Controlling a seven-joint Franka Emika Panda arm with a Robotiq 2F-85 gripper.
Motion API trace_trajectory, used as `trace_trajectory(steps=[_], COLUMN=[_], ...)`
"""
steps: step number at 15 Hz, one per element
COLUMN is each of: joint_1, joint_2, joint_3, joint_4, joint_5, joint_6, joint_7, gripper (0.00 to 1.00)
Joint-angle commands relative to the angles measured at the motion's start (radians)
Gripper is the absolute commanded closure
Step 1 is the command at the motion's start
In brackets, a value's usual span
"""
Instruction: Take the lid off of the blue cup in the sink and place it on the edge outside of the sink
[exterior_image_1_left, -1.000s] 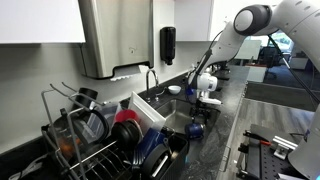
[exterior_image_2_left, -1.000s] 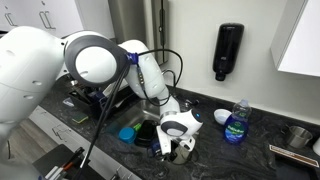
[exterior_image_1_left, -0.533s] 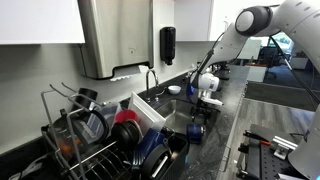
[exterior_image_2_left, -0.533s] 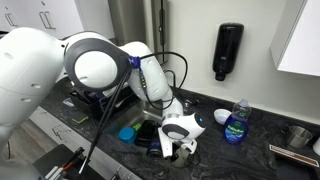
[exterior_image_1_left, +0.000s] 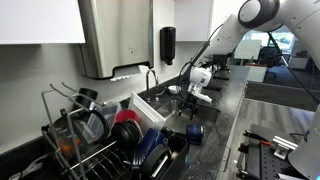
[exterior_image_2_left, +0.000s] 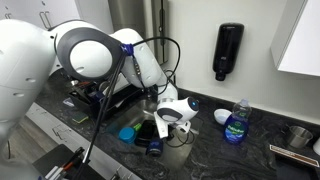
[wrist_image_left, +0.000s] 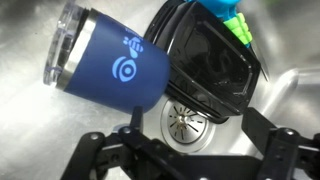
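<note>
Next, I move back, turn straight to the cup and come down at the lid (wrist_image_left: 64, 45), because my gripper is over the drain and crooked to the blue cup (wrist_image_left: 120, 65).
In the wrist view the blue cup (wrist_image_left: 120, 70) lies on its side on the steel floor of the sink (wrist_image_left: 60, 125), mouth to the left. The pale lid (wrist_image_left: 63, 45) sits on that mouth. My gripper (wrist_image_left: 196, 130) hangs open above the drain, below and right of the cup, holding nothing. In both exterior views the gripper (exterior_image_1_left: 193, 93) (exterior_image_2_left: 170, 118) is above the basin, with the cup (exterior_image_1_left: 196, 131) (exterior_image_2_left: 151, 147) under it. The dark speckled edge (exterior_image_1_left: 226, 122) (exterior_image_2_left: 212, 142) runs beside the sink.
A black plastic container (wrist_image_left: 205, 60) lies next to the cup, with something green behind it. The curved faucet (exterior_image_1_left: 150, 76) stands at the back of the sink. A full dish rack (exterior_image_1_left: 100, 140) holds a red bowl. A blue soap bottle (exterior_image_2_left: 236, 122) stands on the counter.
The gripper has risen a little and moved back toward the faucet, staying open. The cup has not moved.
</note>
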Motion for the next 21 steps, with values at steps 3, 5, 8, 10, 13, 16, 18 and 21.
trace_trajectory(steps=[3,5,8,10,13,16,18,21], joint_1=[0.028,0.037,0.065,0.093,0.149,0.212,0.253,0.323], joint_2=[-0.064,-0.090,-0.137,-0.159,-0.173,-0.173,-0.171,-0.172], joint_3=[-0.054,-0.083,-0.127,-0.151,-0.179,-0.204,-0.223,-0.262], joint_4=[-0.039,-0.058,-0.094,-0.099,-0.095,-0.092,-0.091,-0.107], joint_5=[0.010,0.011,0.027,0.040,0.079,0.139,0.160,0.110], joint_6=[-0.180,-0.297,-0.432,-0.513,-0.563,-0.510,-0.466,-0.349], joint_7=[0.059,0.097,0.186,0.278,0.422,0.555,0.628,0.721], gripper=[0.00,0.00,0.00,0.00,0.00,0.00,0.00,0.00])
